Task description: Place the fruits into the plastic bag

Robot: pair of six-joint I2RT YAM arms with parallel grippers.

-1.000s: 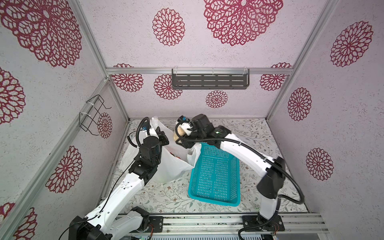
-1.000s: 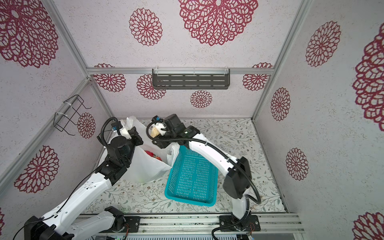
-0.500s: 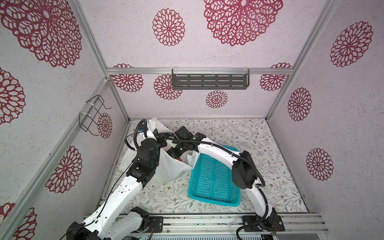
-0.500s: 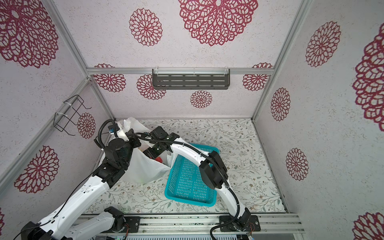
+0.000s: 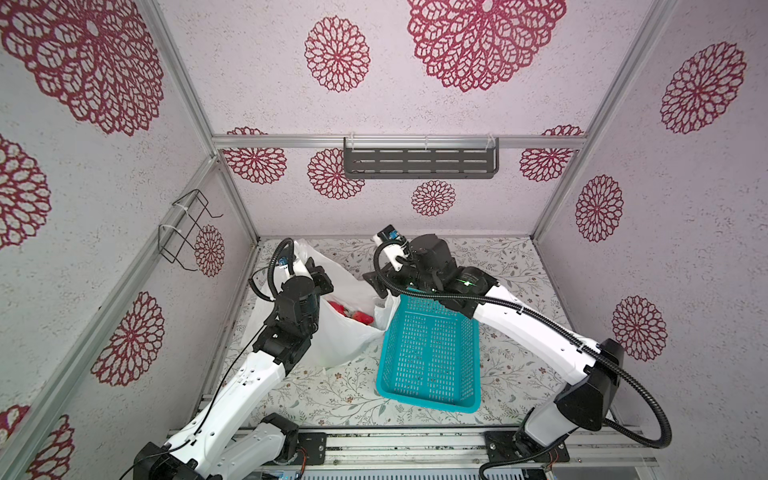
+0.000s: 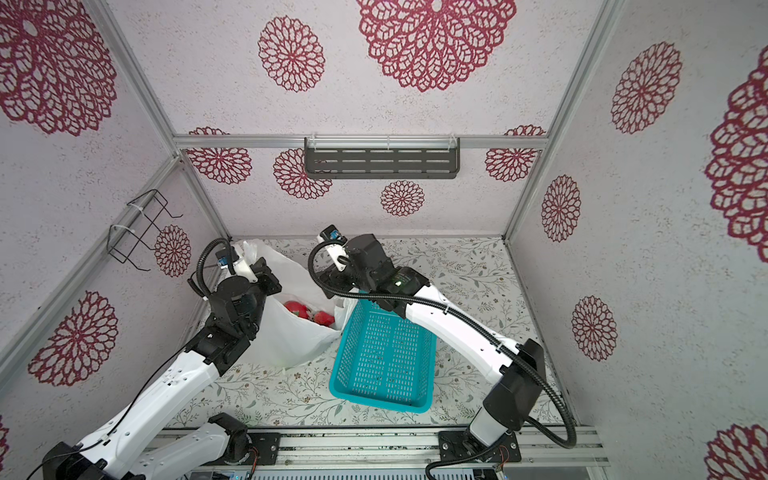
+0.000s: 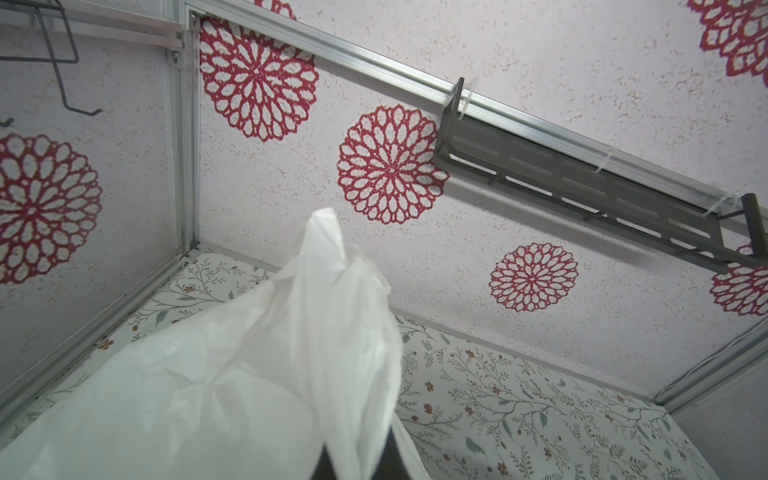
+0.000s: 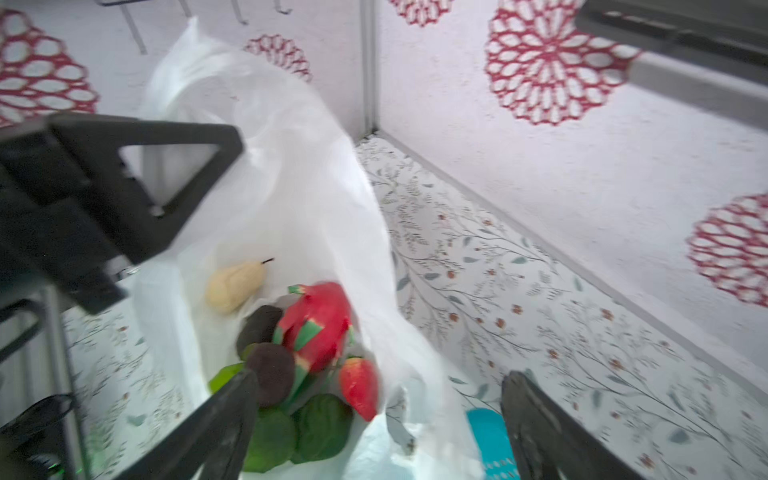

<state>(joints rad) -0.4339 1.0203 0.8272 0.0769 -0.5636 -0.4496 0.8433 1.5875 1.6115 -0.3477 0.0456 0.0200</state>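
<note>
My gripper will make the white plastic bag's loose edge [image 5: 389, 311] bunch up when it lifts it, because loose creases [image 8: 412, 400] run down that edge. The fruits will stay low.
The white plastic bag [image 5: 340, 345] [image 6: 286, 345] stands open at the left of the floor. My left gripper [image 5: 318, 276] [image 7: 357, 465] is shut on its upper edge and holds it up. Inside lie the fruits: a cream pear [image 8: 235, 284], a red-pink dragon fruit [image 8: 320, 324], a dark avocado [image 8: 270, 374], a small red strawberry [image 8: 359, 388] and green ones [image 8: 320, 428]. Red fruit [image 5: 349, 313] [image 6: 297, 309] shows through the mouth in both top views. My right gripper [image 5: 376, 284] [image 8: 380, 382] hangs open over the bag's mouth, holding nothing.
A turquoise perforated basket [image 5: 430, 353] [image 6: 384, 357] stands right beside the bag, under my right forearm. A grey shelf [image 5: 419, 162] hangs on the back wall and a wire holder [image 5: 187, 228] on the left wall. The flowered floor [image 5: 511, 266] stretches to the right.
A second ago my right gripper held the cream pear above the bag. It dipped into the mouth, opened, and has pulled back up; the pear now lies in the bag.
</note>
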